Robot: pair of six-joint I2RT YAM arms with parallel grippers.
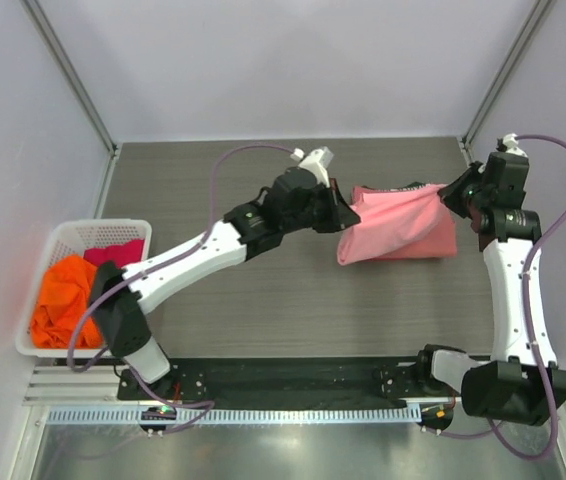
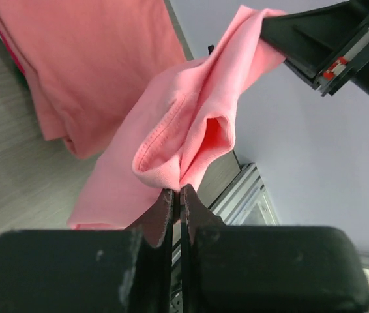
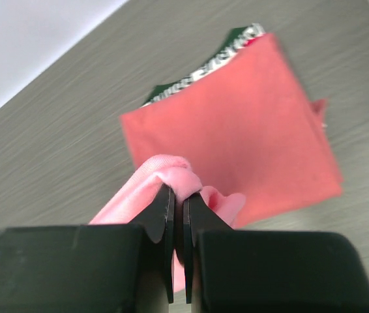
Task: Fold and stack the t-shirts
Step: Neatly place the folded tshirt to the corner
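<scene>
The light pink t-shirt's lower corner hangs at a slant past the edge of the salmon-red t-shirt. Next, my left gripper lines up that end of the light pink t-shirt squarely over the stack before lowering it.
A light pink t-shirt hangs stretched between my two grippers above the table's back right. My left gripper is shut on its left end; the left wrist view shows the jaws pinching a bunched fold of the pink cloth. My right gripper is shut on the other end, its jaws clamped on a pink fold. A darker salmon-red t-shirt lies folded flat on the table below, also seen in the left wrist view.
A white lattice basket at the left edge holds an orange shirt and a magenta shirt. A green-and-white patterned edge shows under the folded shirt. Walls enclose the back and both sides.
</scene>
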